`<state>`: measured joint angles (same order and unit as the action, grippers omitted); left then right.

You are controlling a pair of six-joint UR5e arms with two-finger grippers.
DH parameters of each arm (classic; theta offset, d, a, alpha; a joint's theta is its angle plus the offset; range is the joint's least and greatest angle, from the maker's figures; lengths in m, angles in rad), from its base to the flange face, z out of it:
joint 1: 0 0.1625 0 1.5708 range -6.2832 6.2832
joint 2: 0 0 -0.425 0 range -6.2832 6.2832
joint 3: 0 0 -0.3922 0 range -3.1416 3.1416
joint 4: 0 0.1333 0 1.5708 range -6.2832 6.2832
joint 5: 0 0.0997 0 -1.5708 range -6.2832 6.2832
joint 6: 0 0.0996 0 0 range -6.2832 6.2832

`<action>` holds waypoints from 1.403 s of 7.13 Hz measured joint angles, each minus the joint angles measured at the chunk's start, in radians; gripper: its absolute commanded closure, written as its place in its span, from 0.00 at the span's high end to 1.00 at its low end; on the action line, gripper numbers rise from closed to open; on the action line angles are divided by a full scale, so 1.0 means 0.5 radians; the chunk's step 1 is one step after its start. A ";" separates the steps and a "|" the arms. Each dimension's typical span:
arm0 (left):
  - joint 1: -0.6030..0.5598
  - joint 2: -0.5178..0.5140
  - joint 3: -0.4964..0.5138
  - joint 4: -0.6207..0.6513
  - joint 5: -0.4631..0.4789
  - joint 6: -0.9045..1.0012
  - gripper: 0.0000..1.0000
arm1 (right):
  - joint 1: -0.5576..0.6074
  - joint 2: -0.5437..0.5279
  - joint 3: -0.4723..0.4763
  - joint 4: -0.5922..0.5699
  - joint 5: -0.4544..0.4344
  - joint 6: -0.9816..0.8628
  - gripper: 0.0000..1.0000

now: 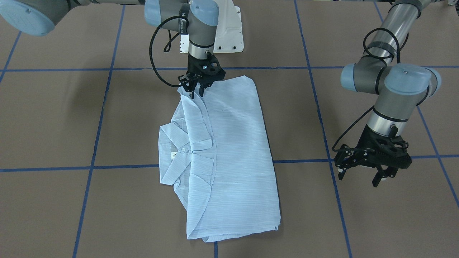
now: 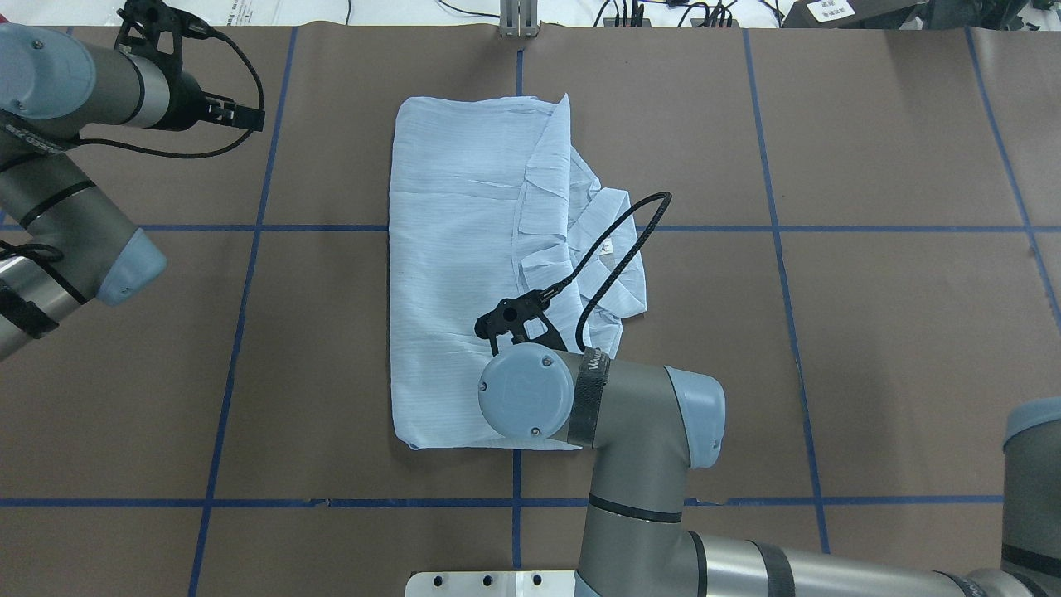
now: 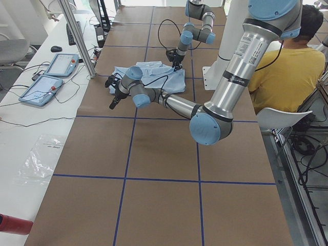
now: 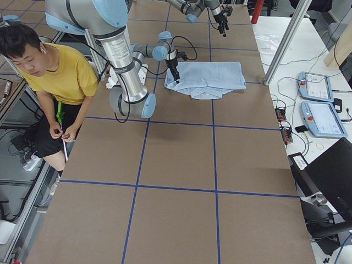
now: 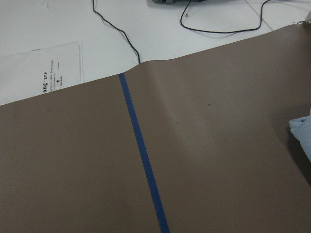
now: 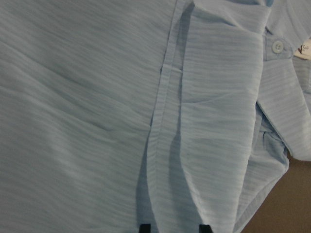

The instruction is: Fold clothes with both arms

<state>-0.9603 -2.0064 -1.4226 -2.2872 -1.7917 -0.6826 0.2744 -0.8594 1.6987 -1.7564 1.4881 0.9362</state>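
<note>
The shirt's edge (image 1: 208,118) is doubled back in a long loose fold (image 1: 202,170), so I expect the edge to spread out flat over the shirt's collar when I pull.
The light blue striped shirt (image 1: 229,150) lies folded into a long rectangle at the table's middle, its collar (image 1: 179,150) and one button showing on the open side. My right gripper (image 1: 196,94) points down onto the shirt's corner nearest the robot base. In the right wrist view its fingertips (image 6: 144,227) stand a little apart on either side of a folded strip of the shirt (image 6: 170,145), and it is closing. My left gripper (image 1: 360,175) hangs open and empty above bare table, well clear of the shirt. A shirt corner (image 5: 302,133) shows at the left wrist view's edge.
The white pedestal base (image 1: 229,32) stands just behind the shirt. Blue tape lines (image 1: 304,68) grid the brown table. A person in a yellow shirt (image 4: 60,71) sits beside the robot. Tablets (image 4: 316,104), cables and a metal post (image 4: 283,44) line the far side.
</note>
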 measured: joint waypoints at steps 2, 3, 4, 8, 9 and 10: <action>0.002 0.001 0.001 0.000 0.000 0.000 1.00 | 0.000 -0.004 -0.003 0.000 0.000 0.022 0.00; 0.002 0.002 0.001 0.000 0.000 0.000 1.00 | 0.002 -0.009 -0.001 0.001 0.000 0.029 0.00; 0.003 0.002 -0.002 0.000 0.000 0.000 1.00 | 0.014 -0.013 0.010 0.001 0.000 0.035 0.00; 0.003 0.001 -0.009 0.000 0.000 -0.017 1.00 | 0.127 -0.401 0.379 0.005 0.013 0.134 0.00; 0.003 0.000 -0.010 0.000 0.000 -0.035 1.00 | 0.112 -0.495 0.436 0.011 0.008 0.280 0.04; 0.004 0.000 -0.010 0.000 0.000 -0.043 1.00 | 0.074 -0.539 0.452 0.016 0.003 0.428 0.99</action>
<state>-0.9583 -2.0064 -1.4273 -2.2871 -1.7917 -0.7042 0.3117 -1.1290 1.9249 -1.7483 1.4896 1.1504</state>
